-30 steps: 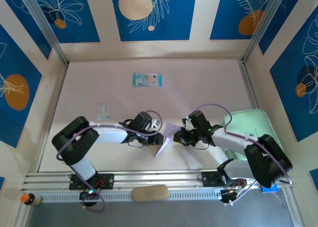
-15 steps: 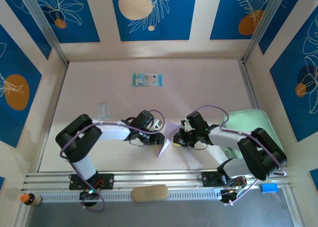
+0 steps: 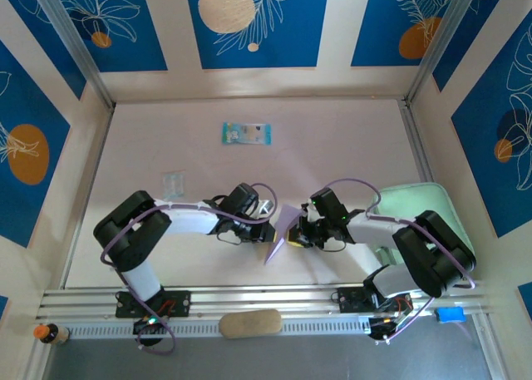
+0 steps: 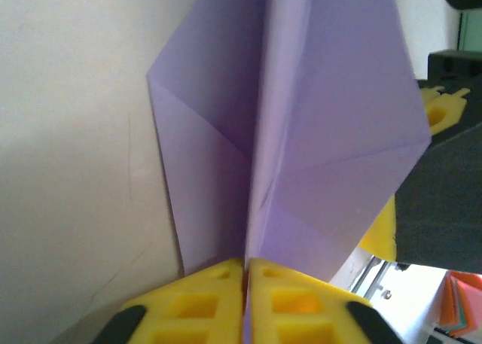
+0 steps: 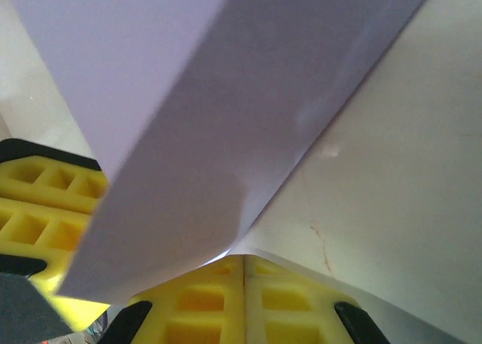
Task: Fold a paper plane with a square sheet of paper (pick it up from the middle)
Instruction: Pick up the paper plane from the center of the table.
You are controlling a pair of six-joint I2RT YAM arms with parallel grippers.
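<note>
The lilac paper's edge [image 5: 288,180] runs slanted past my right gripper's closed fingers. I should open them, align them with that edge [image 5: 245,235] and pinch it between them.
The lilac sheet of paper [image 3: 281,229], creased down the middle with angled flaps like a pointed paper plane, stands up off the table between the two arms. My left gripper [image 3: 266,229] is shut on its centre crease from the left. In the left wrist view the paper [image 4: 301,126] rises from my shut left gripper [image 4: 246,266], both flaps spreading above it. My right gripper [image 3: 296,235] is shut on nothing, beside the paper's right side. In the right wrist view the paper [image 5: 188,95] overhangs my shut right gripper [image 5: 245,260], with none of it between the pads.
A blue-green printed packet [image 3: 247,134] lies at the back of the table and a small clear packet [image 3: 173,183] to the left. A mint-green tray [image 3: 418,207] sits on the right beside the right arm. A tan oval object [image 3: 250,323] rests on the front rail.
My left gripper has closed on the paper's crease. The right gripper shifted a little to the left and the paper now stands narrower and more upright between them.
</note>
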